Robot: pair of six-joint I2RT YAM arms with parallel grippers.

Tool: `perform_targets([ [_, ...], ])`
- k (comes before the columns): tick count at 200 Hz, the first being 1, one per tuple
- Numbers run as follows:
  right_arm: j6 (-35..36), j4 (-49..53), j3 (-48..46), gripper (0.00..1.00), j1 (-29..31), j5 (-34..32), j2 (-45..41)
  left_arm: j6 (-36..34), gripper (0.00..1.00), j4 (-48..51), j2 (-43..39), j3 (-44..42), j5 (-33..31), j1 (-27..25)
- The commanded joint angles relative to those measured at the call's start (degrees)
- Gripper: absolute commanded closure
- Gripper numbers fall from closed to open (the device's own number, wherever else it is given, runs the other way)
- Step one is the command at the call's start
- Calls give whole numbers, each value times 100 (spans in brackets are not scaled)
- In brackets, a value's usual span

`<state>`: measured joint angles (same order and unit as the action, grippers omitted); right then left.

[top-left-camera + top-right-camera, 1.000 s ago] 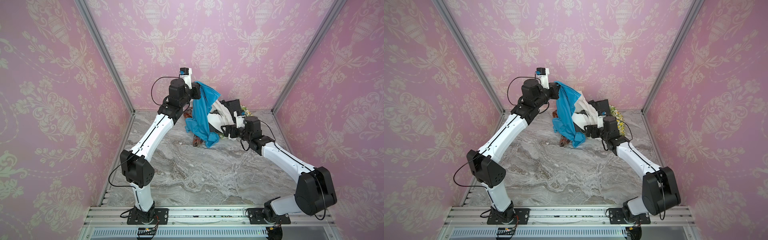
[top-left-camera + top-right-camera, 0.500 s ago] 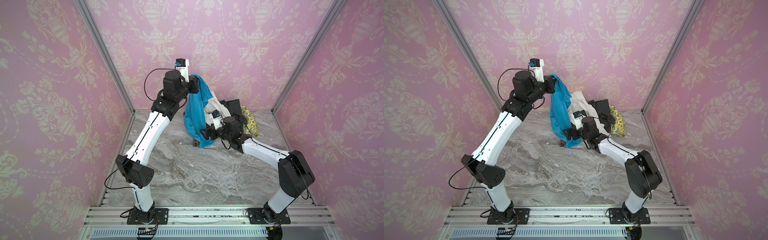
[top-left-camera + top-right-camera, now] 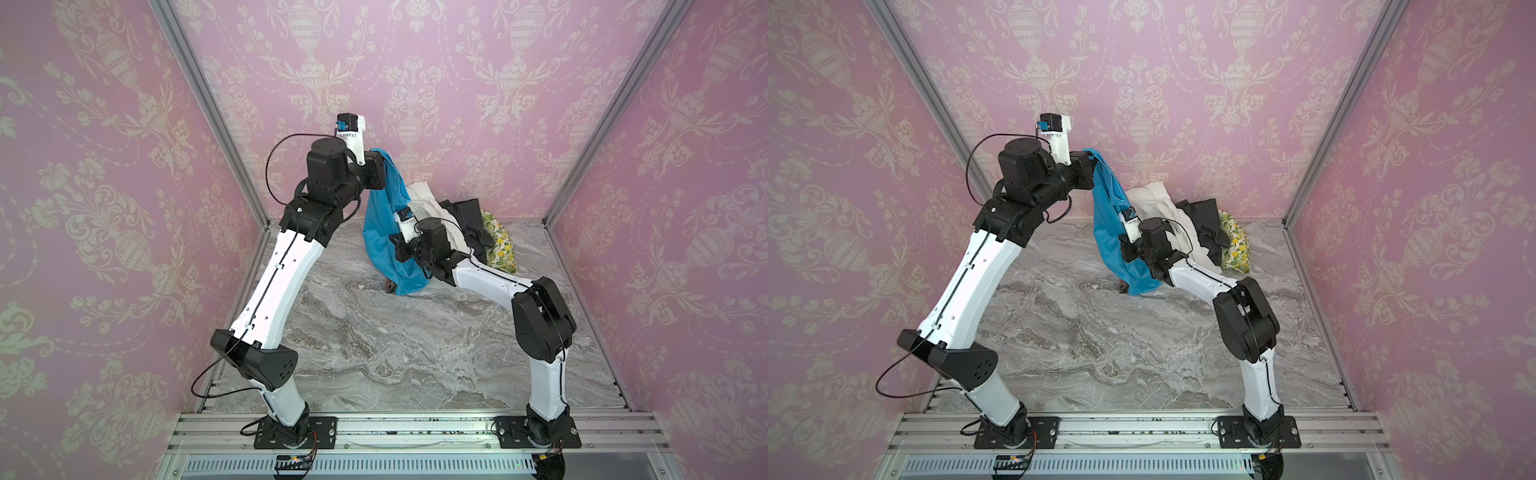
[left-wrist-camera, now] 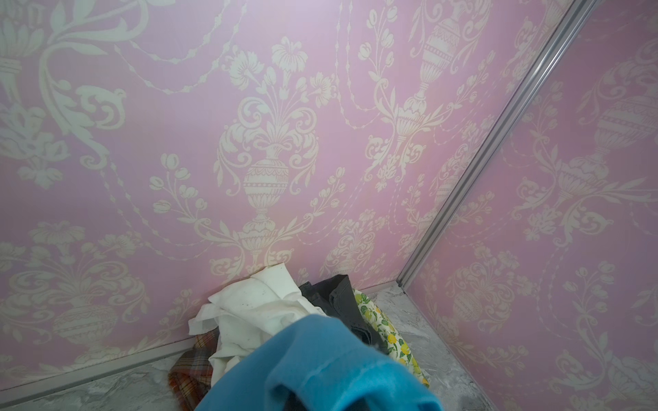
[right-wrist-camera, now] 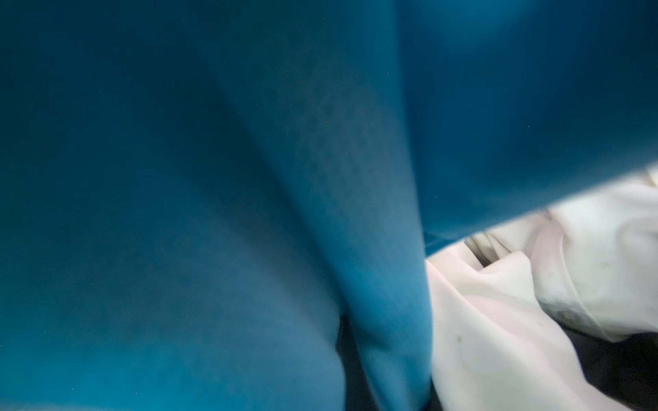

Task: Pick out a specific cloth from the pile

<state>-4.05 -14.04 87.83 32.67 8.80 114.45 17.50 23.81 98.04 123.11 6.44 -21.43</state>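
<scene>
The turquoise-blue cloth's lower end (image 3: 412,281) reaches down to the table under my raised left gripper, so next my right gripper raises the middle fold (image 3: 385,237) so that my left gripper can take it.
The turquoise-blue cloth (image 3: 382,232) (image 3: 1108,237) hangs from my left gripper (image 3: 380,164) (image 3: 1094,160), which is raised high near the back wall and shut on its top edge. The cloth's lower end reaches the marble table. In the left wrist view the cloth (image 4: 320,366) drapes over the jaws and hides them. My right gripper (image 3: 395,249) (image 3: 1123,251) is pressed into the hanging cloth halfway down and is shut on a fold. Blue fabric (image 5: 213,213) fills the right wrist view and covers its fingers. The pile (image 3: 440,208) lies just behind, against the back wall.
The pile holds a white cloth (image 4: 256,313), a dark grey cloth (image 4: 334,295), a lemon-print cloth (image 4: 388,334) and a red-orange plaid cloth (image 4: 192,366). Pink walls close in the back and both sides. Bare marble table (image 3: 374,353) lies in front.
My left arm lifted the blue cloth higher and a little left. My right arm swung left from the pile to the hanging cloth, and its jaws went from open to shut.
</scene>
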Motion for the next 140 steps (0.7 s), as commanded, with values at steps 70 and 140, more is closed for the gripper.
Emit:
perform_targets([
  [70,-988,353,238,100,290,819,-1458,208,100,-245,-987,-2619,-341,1489],
  [140,-1308,860,1249,100,449,992,-1097,535,29,-381,-1816,-5070,153,1598],
])
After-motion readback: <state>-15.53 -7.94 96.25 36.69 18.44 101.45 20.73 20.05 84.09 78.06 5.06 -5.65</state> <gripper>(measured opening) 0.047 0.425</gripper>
